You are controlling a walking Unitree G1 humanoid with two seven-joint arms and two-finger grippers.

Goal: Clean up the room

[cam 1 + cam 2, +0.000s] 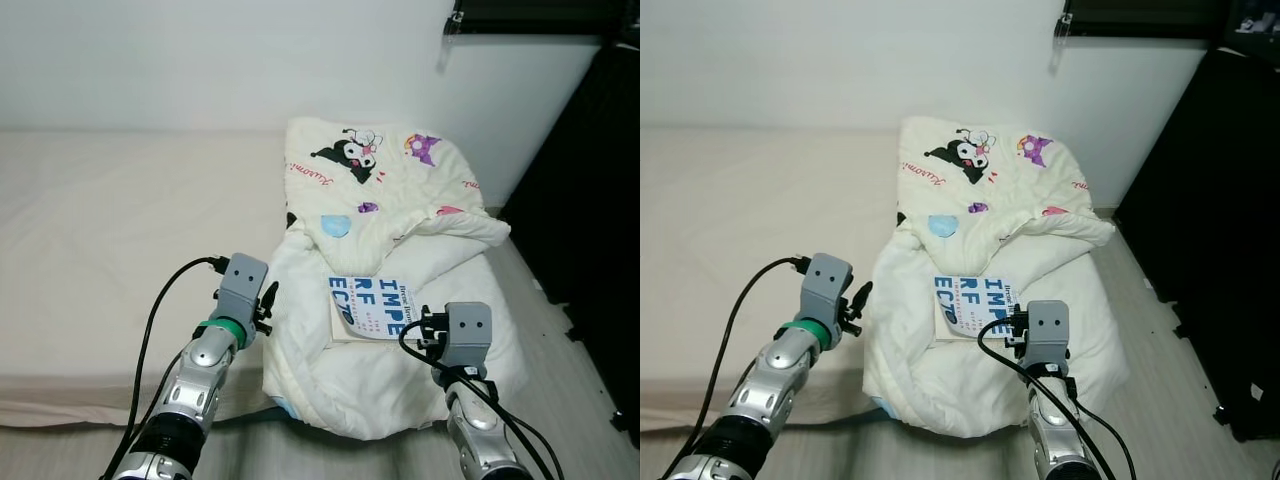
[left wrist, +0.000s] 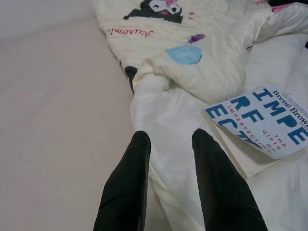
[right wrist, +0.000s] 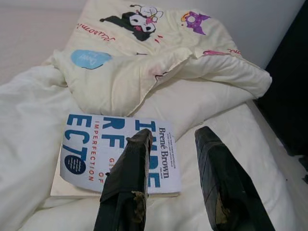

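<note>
I expect the white book's front cover (image 1: 375, 306) to stay bent away from the closed pages when I lift it, because the cover curls up at its corner (image 1: 345, 322).
A white book with blue lettering (image 1: 367, 308) lies flat on a crumpled cream cartoon-print comforter (image 1: 380, 200) at the right end of the bed. My right gripper (image 3: 171, 137) hovers open just over the book's (image 3: 115, 151) near right corner, holding nothing. My left gripper (image 2: 168, 137) is open too, well above the comforter's left edge (image 2: 159, 110), with the book (image 2: 257, 120) off to its right. Both wrists show in the eye views, the left (image 1: 240, 290) beside the comforter and the right (image 1: 465, 335) in front of the book.
The beige bed sheet (image 1: 110, 250) spreads bare to the left. A white wall (image 1: 200, 60) runs behind the bed. Dark furniture (image 1: 600, 180) stands on the right, with a strip of grey floor (image 1: 570, 340) between it and the bed.
</note>
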